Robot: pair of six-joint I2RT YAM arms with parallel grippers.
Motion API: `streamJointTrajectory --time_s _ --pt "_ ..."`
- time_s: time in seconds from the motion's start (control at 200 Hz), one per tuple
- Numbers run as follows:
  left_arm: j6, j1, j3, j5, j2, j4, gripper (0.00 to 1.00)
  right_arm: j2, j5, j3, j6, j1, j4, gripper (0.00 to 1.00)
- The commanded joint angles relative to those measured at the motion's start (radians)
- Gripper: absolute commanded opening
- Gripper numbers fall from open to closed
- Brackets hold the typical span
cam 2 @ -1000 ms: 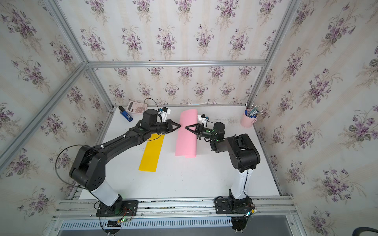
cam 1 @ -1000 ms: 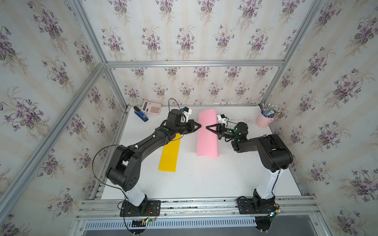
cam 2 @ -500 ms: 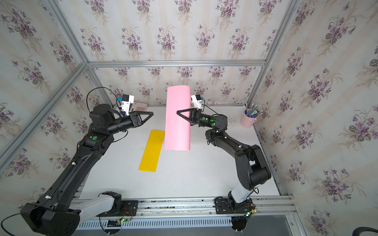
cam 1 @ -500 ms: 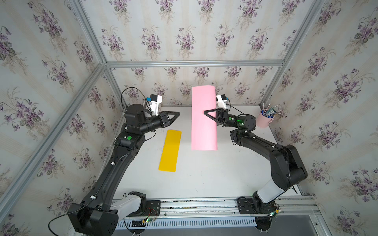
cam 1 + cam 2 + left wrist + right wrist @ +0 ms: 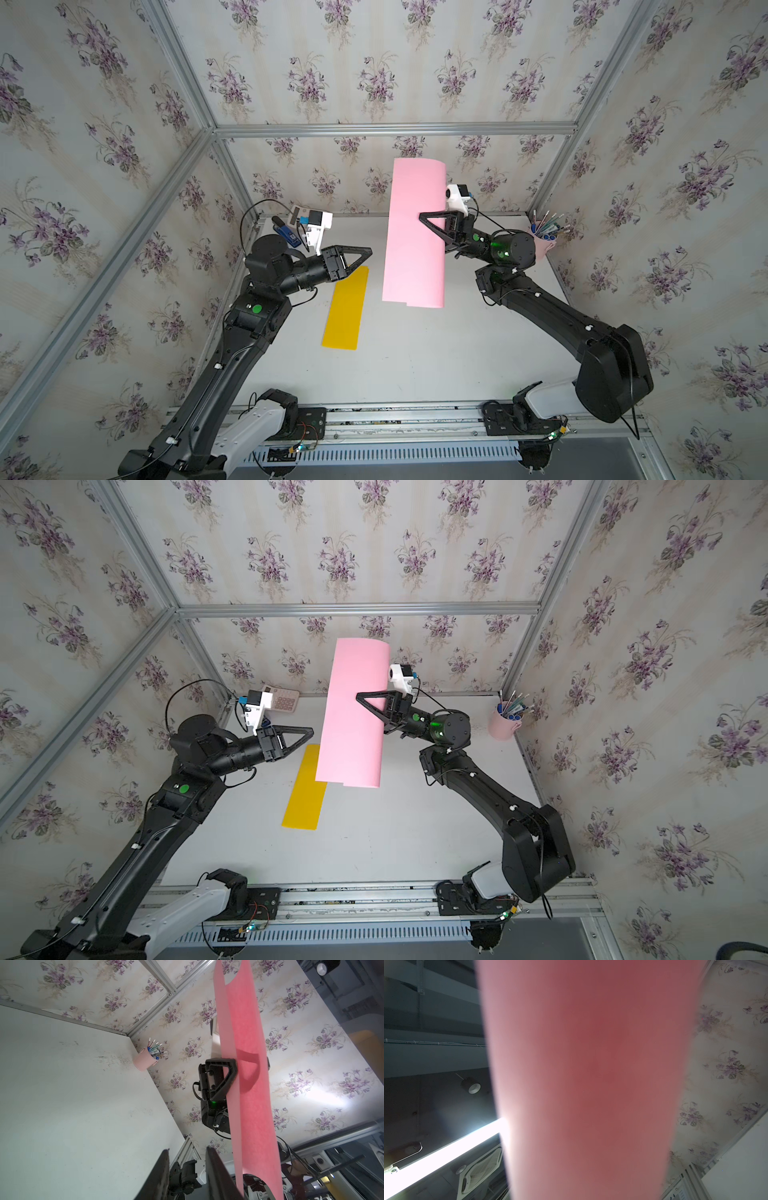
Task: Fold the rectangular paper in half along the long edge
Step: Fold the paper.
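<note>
The halves of the pink paper are apart and their bottom ends are out of line, so the left gripper should take the free long side between its fingers and line the halves up.
The pink rectangular paper hangs in the air above the white table, bent into a loose curve along its length, its two long halves apart in the left wrist view. My right gripper is shut on the paper near its middle, one finger over the top layer. That paper fills the right wrist view and hides the jaws there. My left gripper is open and empty, a short way left of the paper.
A yellow paper strip lies flat on the table below the left gripper. A pink pen cup stands at the back right corner. A calculator and a blue object sit at the back left.
The right gripper has lifted the pink paper off the table. The left gripper has opened and drawn back to the left, away from the paper.
</note>
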Motion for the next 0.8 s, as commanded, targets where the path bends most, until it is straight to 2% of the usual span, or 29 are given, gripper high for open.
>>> streamJointTrajectory --time_s 0.0,0.05,0.095,0.26,0.794 --pt "-0.028 -0.042 0.033 0.001 0.009 0.059 0.34 -0.012 0.032 0.021 -0.037 0.013 -0.058 0.40" --pt "-0.034 -0.067 0.049 -0.001 0.017 0.061 0.35 -0.014 0.037 0.026 -0.043 0.013 -0.071 0.40" --pt "-0.036 -0.089 0.067 -0.007 0.022 0.061 0.36 -0.015 0.043 0.027 -0.045 0.055 -0.072 0.40" --pt "-0.003 -0.162 0.127 -0.038 0.040 0.015 0.39 -0.024 0.045 0.039 -0.061 0.057 -0.107 0.41" --pt "0.056 -0.245 0.171 -0.068 0.095 -0.058 0.41 -0.038 0.050 0.053 -0.103 0.059 -0.167 0.41"
